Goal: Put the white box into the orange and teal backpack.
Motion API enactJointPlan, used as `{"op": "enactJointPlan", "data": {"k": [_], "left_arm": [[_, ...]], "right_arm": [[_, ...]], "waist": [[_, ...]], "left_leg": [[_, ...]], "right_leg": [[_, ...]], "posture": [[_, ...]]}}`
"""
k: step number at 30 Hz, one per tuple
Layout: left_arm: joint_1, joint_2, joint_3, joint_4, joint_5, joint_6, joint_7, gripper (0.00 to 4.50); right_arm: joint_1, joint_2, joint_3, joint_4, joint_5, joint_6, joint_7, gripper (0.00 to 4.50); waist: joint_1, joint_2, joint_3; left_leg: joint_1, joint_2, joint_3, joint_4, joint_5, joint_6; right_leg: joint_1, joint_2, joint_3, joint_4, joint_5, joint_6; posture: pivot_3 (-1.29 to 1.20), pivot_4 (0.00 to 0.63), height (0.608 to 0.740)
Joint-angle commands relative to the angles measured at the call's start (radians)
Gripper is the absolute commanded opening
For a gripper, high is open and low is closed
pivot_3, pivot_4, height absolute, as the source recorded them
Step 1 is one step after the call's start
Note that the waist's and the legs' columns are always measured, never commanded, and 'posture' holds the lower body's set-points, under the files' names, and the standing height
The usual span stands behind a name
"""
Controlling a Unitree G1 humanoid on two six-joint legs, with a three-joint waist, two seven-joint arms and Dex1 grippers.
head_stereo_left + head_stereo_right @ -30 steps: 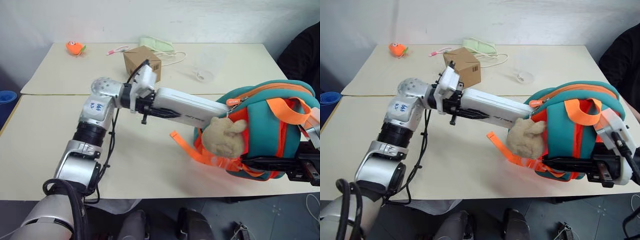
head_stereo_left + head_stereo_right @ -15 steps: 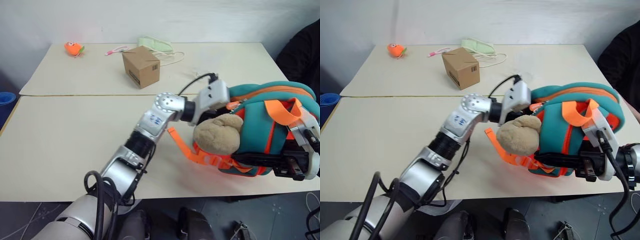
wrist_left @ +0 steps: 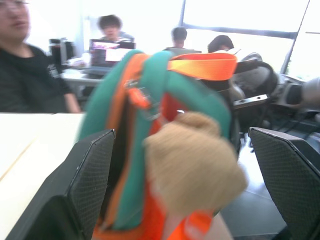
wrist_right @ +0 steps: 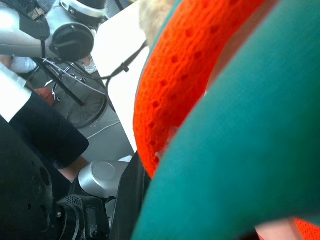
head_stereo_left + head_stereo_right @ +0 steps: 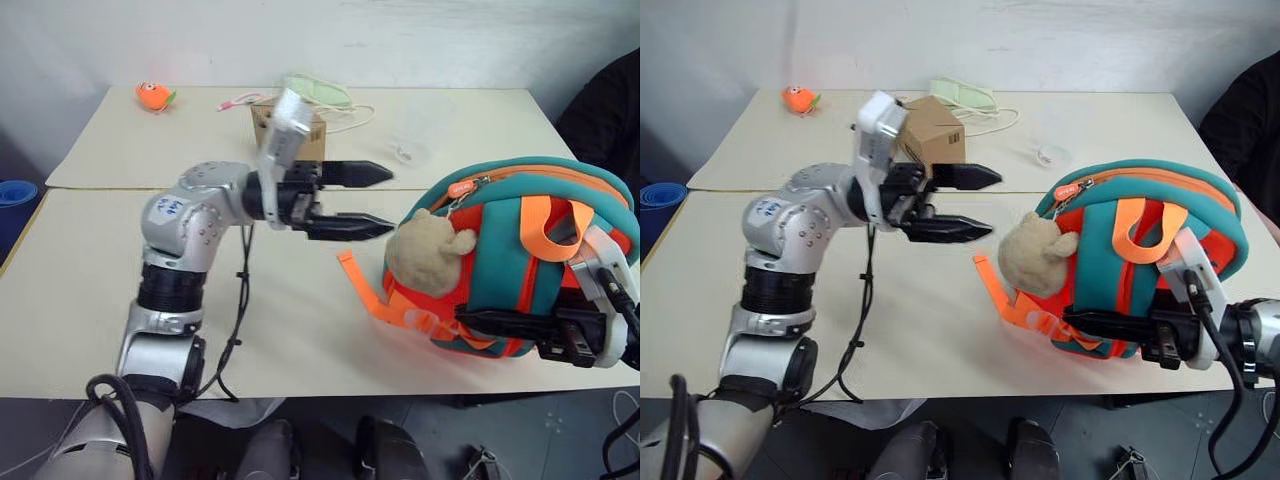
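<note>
The zipper pull (image 5: 461, 188) is only partway along the backpack's edge. My left gripper should take hold of the beige plush toy (image 5: 427, 254) hanging from it and pull the zipper down.
The orange and teal backpack (image 5: 520, 262) stands at the table's right front edge, with a beige plush toy (image 5: 424, 258) on its front and its zipped opening facing left. My right gripper (image 5: 472, 319) is shut on the backpack's lower edge and holds it upright. My left gripper (image 5: 389, 201) hovers level just left of the backpack, pointing at it, open with nothing between its fingers (image 3: 82, 192). The white box is hidden from view.
A brown cardboard box (image 5: 312, 140) stands behind my left wrist. An orange toy (image 5: 151, 96), a pink item (image 5: 235, 99), a green cloth (image 5: 318, 90) and a clear cup (image 5: 408, 148) lie along the far side. A person in dark clothing (image 5: 612, 105) sits at right.
A second ago my left gripper held the white box at the backpack's opening. It pushed in, then drew back to the left and opened; the box is no longer seen.
</note>
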Motion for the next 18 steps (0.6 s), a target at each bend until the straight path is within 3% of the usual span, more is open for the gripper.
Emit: {"op": "enactJointPlan", "data": {"k": [1,5,10,13,18], "left_arm": [[0.002,-0.02,-0.068,-0.049,0.017,-0.016,0.023,4.48],[-0.002,-0.047,-0.211,0.003,0.169,-0.1,0.107,4.48],[0.01,-0.08,-0.244,0.053,0.253,-0.195,0.167,4.48],[0.025,-0.078,-0.229,0.048,0.234,-0.194,0.154,3.93],[0.029,-0.06,-0.186,0.057,0.203,-0.174,0.143,2.58]], "right_arm": [[-0.002,0.007,-0.031,-0.017,0.027,-0.019,-0.005,0.0],[-0.003,0.004,-0.038,-0.018,0.044,-0.016,-0.012,0.0],[0.003,0.009,-0.051,-0.026,0.074,-0.015,-0.028,0.0],[0.014,0.01,-0.062,-0.028,0.083,-0.016,-0.04,0.0],[0.042,0.009,-0.085,-0.026,0.075,-0.022,-0.04,0.0]], "waist": [[-0.002,0.0,0.0],[-0.008,0.0,0.0],[-0.008,0.0,0.0],[-0.009,0.0,0.0],[-0.009,0.0,0.0]], "left_leg": [[0.0,0.0,0.0,0.0,0.0,0.0],[0.0,0.001,0.001,-0.001,0.0,-0.001],[0.0,0.001,0.002,-0.001,0.0,0.0],[0.0,0.002,0.002,-0.001,0.0,0.0],[0.0,0.002,0.001,-0.001,0.0,0.0]], "right_leg": [[0.0,0.0,0.0,0.0,0.0,0.0],[-0.001,0.002,-0.001,0.0,0.0,0.0],[-0.002,0.002,0.0,0.0,0.0,0.0],[-0.002,0.001,0.003,0.0,0.0,-0.001],[-0.002,0.0,0.005,0.0,0.0,-0.001]], "posture": [[0.0,0.15,0.74],[0.0,0.15,0.74],[0.0,0.15,0.74],[0.0,0.15,0.74],[0.0,0.15,0.74]]}}
